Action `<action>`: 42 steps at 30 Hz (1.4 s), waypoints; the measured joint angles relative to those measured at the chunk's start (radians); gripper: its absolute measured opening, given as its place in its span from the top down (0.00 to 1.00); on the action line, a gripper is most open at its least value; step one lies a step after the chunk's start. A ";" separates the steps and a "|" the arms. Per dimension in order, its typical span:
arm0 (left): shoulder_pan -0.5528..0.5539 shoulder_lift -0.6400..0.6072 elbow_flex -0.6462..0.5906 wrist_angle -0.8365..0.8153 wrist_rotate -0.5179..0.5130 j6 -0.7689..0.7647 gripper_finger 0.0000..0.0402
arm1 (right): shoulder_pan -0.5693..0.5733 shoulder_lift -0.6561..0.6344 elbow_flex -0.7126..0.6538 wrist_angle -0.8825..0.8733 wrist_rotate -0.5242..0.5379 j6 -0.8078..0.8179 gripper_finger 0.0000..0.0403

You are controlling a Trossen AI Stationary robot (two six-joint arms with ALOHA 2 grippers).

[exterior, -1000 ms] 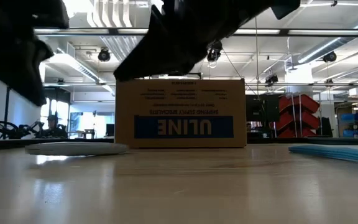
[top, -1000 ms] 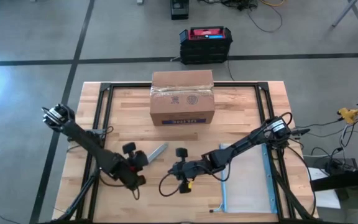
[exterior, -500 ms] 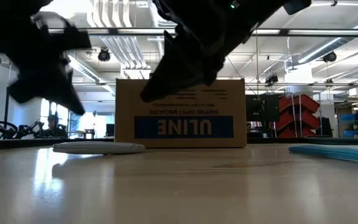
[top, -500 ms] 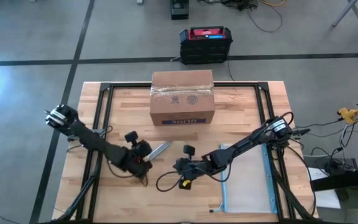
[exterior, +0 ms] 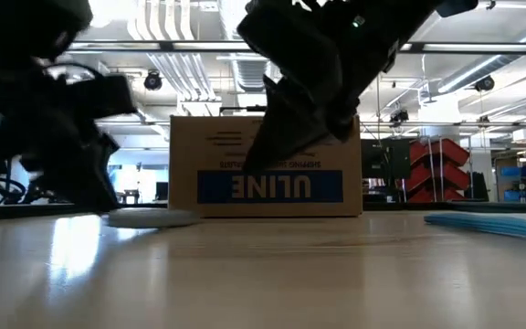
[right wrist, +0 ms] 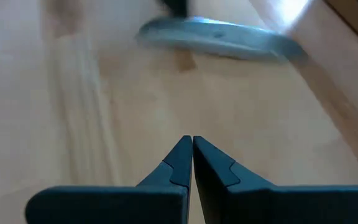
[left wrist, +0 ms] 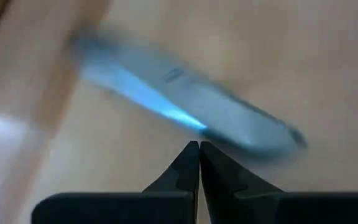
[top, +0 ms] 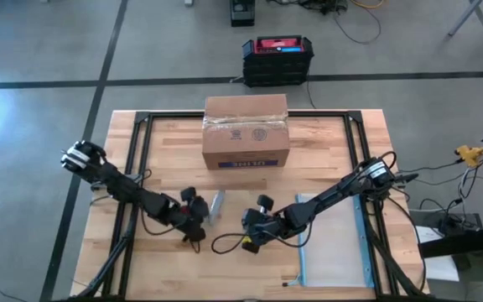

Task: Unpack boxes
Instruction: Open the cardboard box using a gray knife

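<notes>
The grey tool (top: 216, 206) is lying flat next to the left gripper's closed fingers, so the right gripper should pick it up by its end nearer the box (top: 220, 195) and pass it over.
The brown cardboard box (top: 246, 132) with the blue ULINE label (exterior: 269, 186) stands closed on the far middle of the table. A flat grey tool (top: 217, 205) lies on the wood in front of it. My left gripper (top: 205, 216) is shut, with its tips low at the tool's edge (left wrist: 199, 144). My right gripper (top: 243, 222) is shut too and hovers over bare wood just right of the tool, which shows ahead of it (right wrist: 216, 36). In the low view both arms stand dark before the box, and the tool (exterior: 149, 217) lies below the left one. My left gripper has its shut fingertips (left wrist: 194, 155) against the long edge of the grey tool (left wrist: 219, 134), toward one of its ends. The fingers come slanting down from the table's left. The tool lies flat on the table.
A clear pouch with a blue edge (top: 334, 239) lies at the table's near right, also low in the low view (exterior: 496, 222). Black frame rails (top: 137, 159) run along the table's sides. A black crate with a red top (top: 277, 59) sits on the floor beyond the far edge.
My left gripper has moved down and toward the table's right, up to the grey tool. The tool has turned on the table from slanting to pointing nearly at the far edge. My right gripper has rolled its wrist and tipped further down, staying shut.
</notes>
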 joint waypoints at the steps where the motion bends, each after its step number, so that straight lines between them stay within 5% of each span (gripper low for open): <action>1: -0.004 0.004 0.002 0.042 0.006 0.013 1.00 | 0.000 0.000 0.000 -0.013 0.011 0.014 1.00; 7: -0.022 0.014 0.004 0.212 0.022 0.035 1.00 | 0.008 0.000 0.000 -0.059 0.069 0.065 1.00; 15: -0.023 -0.019 0.034 0.037 -0.015 0.078 1.00 | -0.004 0.024 -0.025 0.103 0.195 -0.119 1.00; 20: -0.035 -0.081 0.034 -0.060 -0.036 0.050 1.00 | -0.080 0.068 -0.031 0.339 0.044 -0.350 0.89; 25: -0.064 -0.170 -0.001 -0.061 -0.128 -0.049 0.98 | -0.155 0.087 -0.016 0.377 -0.058 -0.556 0.73; 33: -0.110 -0.220 -0.049 -0.023 -0.192 -0.189 0.82 | -0.259 0.088 -0.005 0.387 -0.470 -0.699 0.55; 42: -0.113 -0.058 -0.044 0.138 -0.197 -0.176 0.59 | -0.303 0.088 -0.005 0.423 -0.530 -0.867 0.49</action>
